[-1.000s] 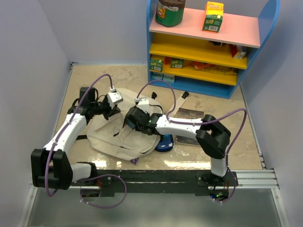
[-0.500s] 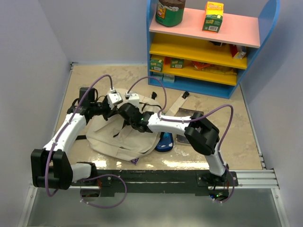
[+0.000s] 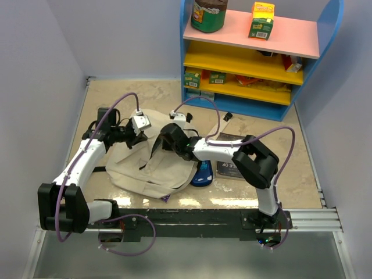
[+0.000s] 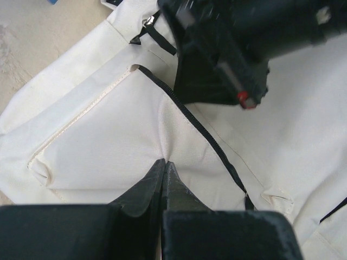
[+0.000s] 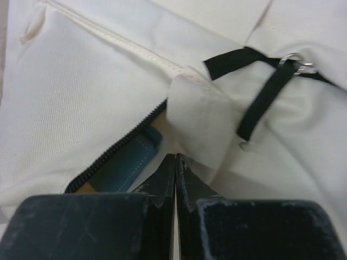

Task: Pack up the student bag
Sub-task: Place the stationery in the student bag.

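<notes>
The zip opening [image 5: 126, 157] is wide open at my right gripper, and the zip pull [image 4: 249, 202] is at the opening's near end. Next, my left gripper takes hold of the zip pull to close the opening.
The student bag [image 3: 145, 168], a soft beige backpack, lies flat in front of both arms. My left gripper [image 3: 135, 138] is at its upper left edge. In the left wrist view the jaws are shut on a pinch of the bag's cloth [image 4: 108, 141], which puckers at the left gripper [image 4: 164, 161], beside the black zip [image 4: 200, 127]. My right gripper [image 3: 164, 141] is at the bag's top middle. In the right wrist view the right gripper [image 5: 175, 156] is shut at a raised fold of the bag [image 5: 195, 116] by the zip opening. A blue item [image 5: 127, 162] shows inside that opening.
A small blue pencil case [image 3: 202, 174] lies against the bag's right edge, with a dark book [image 3: 232, 158] further right. A beige strap ending in a black buckle [image 3: 227, 116] runs toward the blue shelf unit [image 3: 256, 64] at the back. Walls close both sides.
The right arm swung left toward the left gripper half a second ago and has come back to the right over the bag's top. The left arm has stayed put.
</notes>
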Tool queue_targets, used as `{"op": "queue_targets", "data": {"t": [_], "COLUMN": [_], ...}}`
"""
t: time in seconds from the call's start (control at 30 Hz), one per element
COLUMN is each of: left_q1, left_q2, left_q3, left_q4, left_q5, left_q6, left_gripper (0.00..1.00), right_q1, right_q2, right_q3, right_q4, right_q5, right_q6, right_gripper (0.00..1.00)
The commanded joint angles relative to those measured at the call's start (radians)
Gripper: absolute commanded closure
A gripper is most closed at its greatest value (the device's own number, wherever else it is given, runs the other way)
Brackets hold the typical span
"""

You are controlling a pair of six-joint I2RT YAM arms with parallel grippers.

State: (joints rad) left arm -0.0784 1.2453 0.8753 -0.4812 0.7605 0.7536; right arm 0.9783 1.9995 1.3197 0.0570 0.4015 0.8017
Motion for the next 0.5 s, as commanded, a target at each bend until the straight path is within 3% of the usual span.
{"op": "queue_targets", "data": {"t": [0.0, 0.07, 0.1, 0.13, 0.17, 0.23, 0.27, 0.4, 0.47], "left_q1": [0.002, 0.002, 0.0, 0.002, 0.002, 0.0, 0.002, 0.0, -0.001], "left_q2": [-0.015, -0.014, -0.012, -0.01, -0.01, -0.017, -0.021, -0.069, -0.066], "left_q3": [0.027, 0.018, 0.014, 0.01, 0.011, 0.019, 0.027, 0.062, 0.071], "left_q4": [-0.002, -0.002, -0.008, -0.014, -0.017, -0.04, -0.056, -0.179, -0.287], "left_q5": [0.069, 0.065, 0.062, 0.053, 0.045, 0.022, 0.017, 0.039, 0.08], "left_q6": [0.018, 0.026, 0.033, 0.041, 0.052, 0.064, 0.088, 0.174, 0.318], "left_gripper": [1.0, 0.94, 0.88, 0.83, 0.71, 0.61, 0.55, 0.53, 0.58], "right_q1": [-0.006, -0.007, -0.006, -0.006, -0.004, 0.002, 0.011, 0.033, 0.042], "right_q2": [-0.149, -0.195, -0.209, -0.226, -0.261, -0.3, -0.332, -0.38, -0.396], "right_q3": [-0.069, -0.092, -0.109, -0.119, -0.129, -0.178, -0.194, -0.267, -0.292], "right_q4": [0.044, 0.03, 0.012, 0.004, 0.001, 0.003, 0.003, -0.003, 0.007], "right_q5": [0.033, 0.043, 0.048, 0.042, 0.04, 0.023, 0.022, 0.017, 0.008], "right_q6": [0.025, 0.034, 0.034, 0.034, 0.03, 0.027, 0.028, 0.047, 0.06], "right_gripper": [1.0, 1.0, 0.93, 0.76, 0.67, 0.47, 0.43, 0.34, 0.34]}}
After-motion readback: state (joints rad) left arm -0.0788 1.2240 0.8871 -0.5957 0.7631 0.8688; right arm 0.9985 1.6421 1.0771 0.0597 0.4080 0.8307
